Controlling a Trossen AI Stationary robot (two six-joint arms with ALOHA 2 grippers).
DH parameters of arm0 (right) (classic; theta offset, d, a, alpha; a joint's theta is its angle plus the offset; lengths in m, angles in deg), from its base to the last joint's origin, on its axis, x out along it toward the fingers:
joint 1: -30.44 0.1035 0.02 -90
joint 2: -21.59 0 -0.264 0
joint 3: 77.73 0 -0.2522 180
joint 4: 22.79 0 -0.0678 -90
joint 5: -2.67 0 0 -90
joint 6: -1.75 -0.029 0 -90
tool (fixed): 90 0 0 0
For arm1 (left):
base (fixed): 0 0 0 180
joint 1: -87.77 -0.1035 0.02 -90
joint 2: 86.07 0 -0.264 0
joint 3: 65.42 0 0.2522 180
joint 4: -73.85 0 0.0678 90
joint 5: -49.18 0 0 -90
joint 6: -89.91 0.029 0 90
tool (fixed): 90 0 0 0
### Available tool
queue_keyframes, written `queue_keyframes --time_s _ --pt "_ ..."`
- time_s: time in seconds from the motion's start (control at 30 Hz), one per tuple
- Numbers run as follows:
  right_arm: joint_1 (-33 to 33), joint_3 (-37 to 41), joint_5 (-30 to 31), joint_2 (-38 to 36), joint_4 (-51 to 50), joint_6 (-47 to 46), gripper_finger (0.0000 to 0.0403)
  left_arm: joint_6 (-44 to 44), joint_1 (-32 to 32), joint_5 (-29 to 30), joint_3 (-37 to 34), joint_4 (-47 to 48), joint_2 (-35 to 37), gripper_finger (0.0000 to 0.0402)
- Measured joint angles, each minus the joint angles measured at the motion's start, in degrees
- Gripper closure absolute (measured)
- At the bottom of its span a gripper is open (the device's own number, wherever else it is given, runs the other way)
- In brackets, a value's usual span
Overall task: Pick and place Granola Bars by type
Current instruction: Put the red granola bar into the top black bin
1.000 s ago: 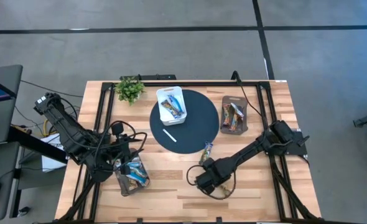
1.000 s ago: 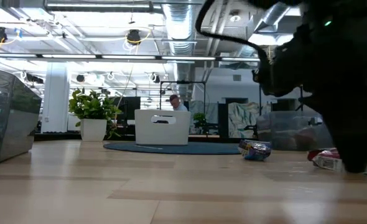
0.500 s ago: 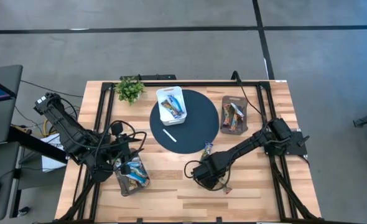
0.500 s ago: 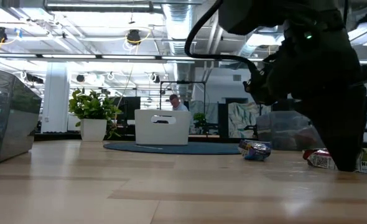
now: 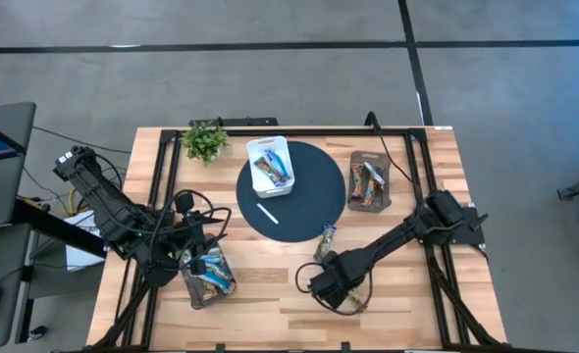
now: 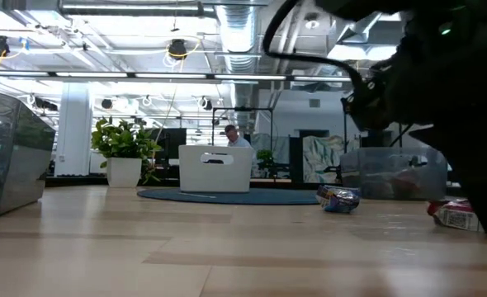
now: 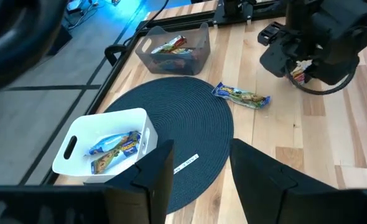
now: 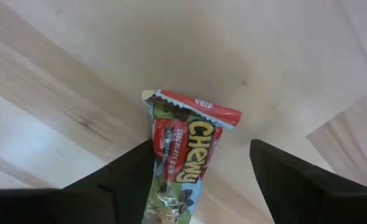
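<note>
The red-and-green bar is off-centre between my right gripper's fingers, which are near its red end [image 8: 191, 111], so next I move back and centre the fingers over the bar's middle [image 8: 169, 206] before I close them.
A red-and-green granola bar [image 8: 185, 155] lies flat on the wood near the table's near edge. My right gripper [image 8: 211, 186] points down over it, open, one finger on each side of the bar; the low view shows the bar [image 6: 454, 216] beside the gripper. In the high view that gripper [image 5: 334, 289] is right of centre. A blue-and-tan bar [image 5: 326, 240] lies loose by the round mat's near-right edge. My left gripper [image 7: 202, 180] hangs open, with nothing between its fingers, above the clear bin [image 5: 206, 275] of bars at the near left. My right gripper comes from above with its fingers along the bar's two long sides. The bar's long side [image 8: 153, 163] lies right against one finger [image 8: 130, 180]. I cannot tell whether they touch. The bar rests flat on the table.
A white bin [image 5: 270, 165] with blue-and-white bars stands on the dark round mat [image 5: 309, 201], beside a thin white stick [image 5: 268, 214]. A grey bin [image 5: 368, 181] with multicoloured bars stands at the far right. A small plant [image 5: 204, 140] is at the far left.
My right gripper swung a little toward the table's left and far side, then came back toward the right and near edge, staying low over the table. In the low view the red-and-green bar now shows only on the gripper's left. The left arm kept still.
</note>
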Motion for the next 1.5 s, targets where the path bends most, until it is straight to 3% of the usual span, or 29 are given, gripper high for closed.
queue_keyframes --time_s 0.2,0.4,0.6,1.2,1.5 --pt "1.35 0.04 7.53 -2.33 0.78 -3.28 0.0145 0.07 -0.02 1.62 0.00 -0.09 0.02 0.0251" --pt "1.71 0.01 9.28 -4.37 0.27 -4.35 0.0145 0.07 -0.01 2.18 0.00 -0.11 0.02 0.0251" --pt "3.57 0.01 5.40 -4.60 0.13 -4.86 0.0145 -0.68 0.00 2.10 0.00 -0.11 0.02 0.0251" --pt "5.03 0.37 5.19 -4.42 4.08 -10.97 0.0145 -0.74 -0.13 3.06 0.00 1.18 0.02 0.0251" --pt "6.01 3.91 0.21 -4.42 8.00 -12.86 0.0145 -1.00 -0.11 2.99 0.00 1.20 0.02 0.0251"
